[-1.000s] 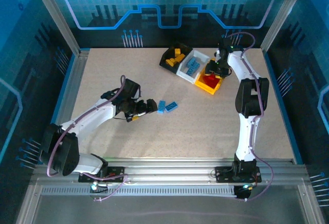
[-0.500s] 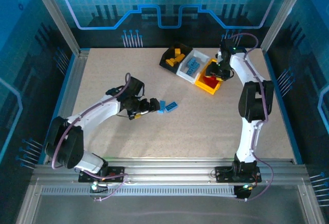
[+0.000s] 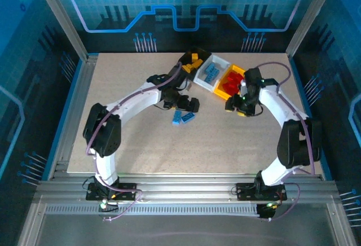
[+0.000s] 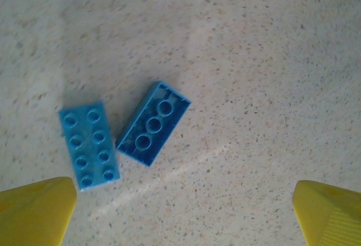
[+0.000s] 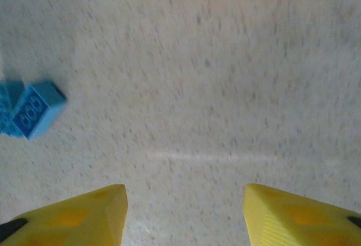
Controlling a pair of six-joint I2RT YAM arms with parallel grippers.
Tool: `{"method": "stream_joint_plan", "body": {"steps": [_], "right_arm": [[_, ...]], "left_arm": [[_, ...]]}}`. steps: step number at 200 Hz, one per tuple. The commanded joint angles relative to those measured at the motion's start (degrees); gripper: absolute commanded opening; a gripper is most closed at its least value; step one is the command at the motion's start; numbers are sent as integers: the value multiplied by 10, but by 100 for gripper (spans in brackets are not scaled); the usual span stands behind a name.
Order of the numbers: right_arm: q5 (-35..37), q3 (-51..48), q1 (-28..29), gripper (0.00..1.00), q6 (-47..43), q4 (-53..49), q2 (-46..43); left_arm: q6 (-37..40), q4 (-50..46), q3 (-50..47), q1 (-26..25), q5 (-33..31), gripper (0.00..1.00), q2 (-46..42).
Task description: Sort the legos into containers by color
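Both blue legos (image 3: 181, 118) are far from the robot's right gripper, so the left gripper should turn to line up with the slanted upside-down lego (image 4: 153, 124) and pinch it by its long sides.
Two blue legos (image 3: 183, 117) lie side by side on the table. In the left wrist view one (image 4: 89, 144) is studs up and the other (image 4: 153, 123) is upside down. My left gripper (image 3: 191, 105) hovers just behind them, open and empty (image 4: 183, 223). Of the containers, the black bin (image 3: 184, 64) holds yellow bricks, the white bin (image 3: 221, 64) holds blue ones and the yellow bin (image 3: 237, 71) holds red ones. My right gripper (image 3: 233, 108) hangs over bare table in front of the yellow bin, open with nothing between its fingers (image 5: 183, 215). A blue lego (image 5: 36, 109) shows at its left.
The three bins stand in a diagonal row at the back centre. Metal frame rails (image 3: 73, 102) border the speckled tabletop (image 3: 141, 144) on both sides. The left arm arches across the table's left half.
The left arm swung from the left side round to the far side of the two blue legos. The right gripper drew back from over the yellow bin to the table in front of it.
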Motion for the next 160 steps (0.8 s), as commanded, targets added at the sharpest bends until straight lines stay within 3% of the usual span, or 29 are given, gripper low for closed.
{"method": "stream_joint_plan", "body": {"steps": [1,71,160], "right_arm": [[-26,-51,3,58,14,-1,-49],[-63,-171,3,58,39,2,-140],[-68,-198,15,58,61,-1,-163]], "left_arm": [[80,-54,50,-20,-27,99,41],[139,-95,157,-55,-77,94,132],[183,-90,115,-58,-118,85,147]]}}
